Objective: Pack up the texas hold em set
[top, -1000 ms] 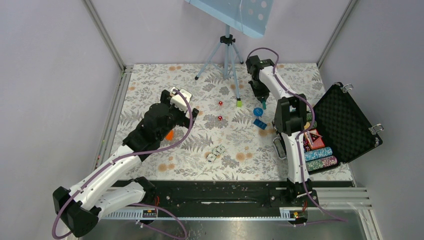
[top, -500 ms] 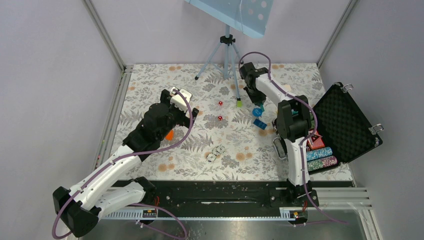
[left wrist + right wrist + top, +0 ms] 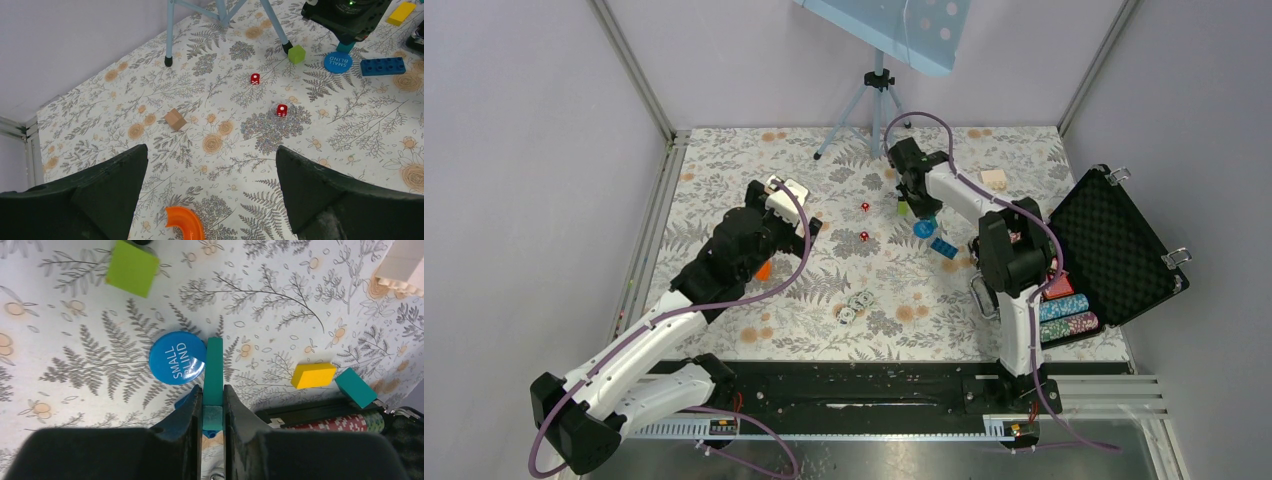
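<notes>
I keep pushing with my right gripper until the blue disc is clear of the blue brick, because the teal bar is touching the blue disc's rim (image 3: 201, 358) with open space ahead (image 3: 895, 242).
The black briefcase (image 3: 1124, 240) lies open at the right, with foam in the lid and rows of chips (image 3: 1064, 315) in the base. A red chip row (image 3: 340, 422) shows in the right wrist view. My right gripper (image 3: 213, 405) is shut on a teal bar (image 3: 214, 365), just above the table beside the blue "SMALL BLIND" disc (image 3: 177, 357). In the top view the gripper (image 3: 914, 203) is left of the case and the disc (image 3: 924, 228) lies just below it. Two red dice (image 3: 255, 78) (image 3: 281, 110) lie mid-table. My left gripper (image 3: 210, 152) is open and empty above the orange curved piece (image 3: 186, 222).
A green cube (image 3: 132, 267), yellow brick (image 3: 313, 375), teal brick (image 3: 355, 387) and blue brick (image 3: 943, 247) lie around the right gripper. A wooden cube (image 3: 175, 119) sits far left. Small white pieces (image 3: 856, 305) lie nearer. A tripod (image 3: 876, 100) stands at the back.
My right gripper has swung slightly left, near the green cube and blue disc, still shut on the teal bar. The disc lies slightly further left. The left arm has not moved.
</notes>
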You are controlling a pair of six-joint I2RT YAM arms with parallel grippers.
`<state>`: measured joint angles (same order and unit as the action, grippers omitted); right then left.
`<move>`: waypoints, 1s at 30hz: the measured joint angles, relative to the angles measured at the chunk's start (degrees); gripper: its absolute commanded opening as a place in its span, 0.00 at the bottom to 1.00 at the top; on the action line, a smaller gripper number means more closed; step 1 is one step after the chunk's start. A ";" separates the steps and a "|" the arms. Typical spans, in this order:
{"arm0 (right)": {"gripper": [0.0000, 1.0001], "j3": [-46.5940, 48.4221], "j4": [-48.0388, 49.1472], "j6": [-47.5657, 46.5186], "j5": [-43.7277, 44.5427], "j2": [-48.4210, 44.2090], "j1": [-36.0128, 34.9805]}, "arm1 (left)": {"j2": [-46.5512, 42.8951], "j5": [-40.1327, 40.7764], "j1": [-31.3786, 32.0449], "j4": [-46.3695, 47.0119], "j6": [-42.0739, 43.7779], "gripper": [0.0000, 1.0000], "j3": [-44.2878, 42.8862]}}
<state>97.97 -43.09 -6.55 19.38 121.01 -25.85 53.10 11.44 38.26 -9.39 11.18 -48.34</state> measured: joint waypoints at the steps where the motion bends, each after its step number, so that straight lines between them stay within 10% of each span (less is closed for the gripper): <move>1: 0.00 0.00 0.24 0.09 -0.07 0.00 -0.50 | 0.00 0.00 0.00 0.02 0.00 0.99 0.02; 22: 0.01 -10.47 5.29 3.06 -11.96 -8.59 -4.92 | 0.00 -0.02 0.00 0.02 0.52 0.99 0.11; 30: 0.58 -9.75 4.20 8.11 -12.39 -8.13 -2.56 | 0.00 -0.02 0.00 0.02 0.66 0.99 0.11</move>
<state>88.23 -38.89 1.56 6.98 112.88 -28.40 53.10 11.42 38.26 -9.37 11.84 -48.23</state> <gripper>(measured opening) 0.355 0.989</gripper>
